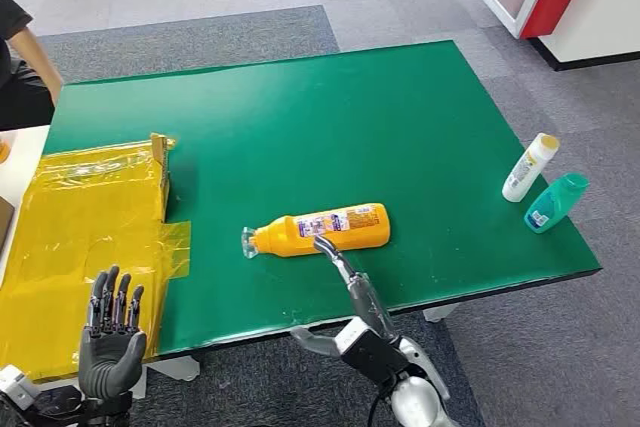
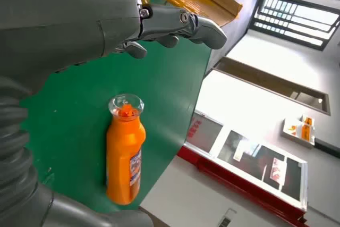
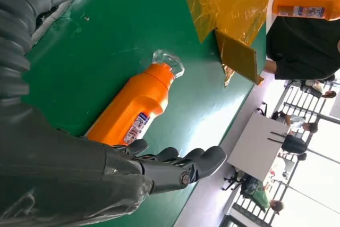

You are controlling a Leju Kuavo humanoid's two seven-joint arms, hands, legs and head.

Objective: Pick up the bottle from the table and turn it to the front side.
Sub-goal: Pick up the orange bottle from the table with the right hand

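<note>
The label (image 1: 362, 218) that faces up is full of small print, so I should expect the orange bottle's front side to come into view when I turn the bottle (image 1: 324, 231).
An orange bottle (image 1: 323, 230) with a clear cap lies on its side on the green table (image 1: 317, 117), cap toward the left, its label facing up. The left wrist view looks at the bottle (image 2: 123, 155) cap-first, and the right wrist view shows the bottle (image 3: 132, 107) from its side. My right hand (image 1: 355, 297) is open just in front of the bottle, fingers stretched toward it, the fingertips (image 1: 326, 245) at the bottle's near side. At the table's front left corner my left hand (image 1: 112, 332) is open, fingers up, empty.
A yellow plastic-wrapped cardboard box (image 1: 83, 237) covers the left end of the table. At the right edge stand a white bottle with a yellow cap (image 1: 530, 167) and a teal bottle (image 1: 556, 201). A person's arm (image 1: 34, 52) shows at the far left.
</note>
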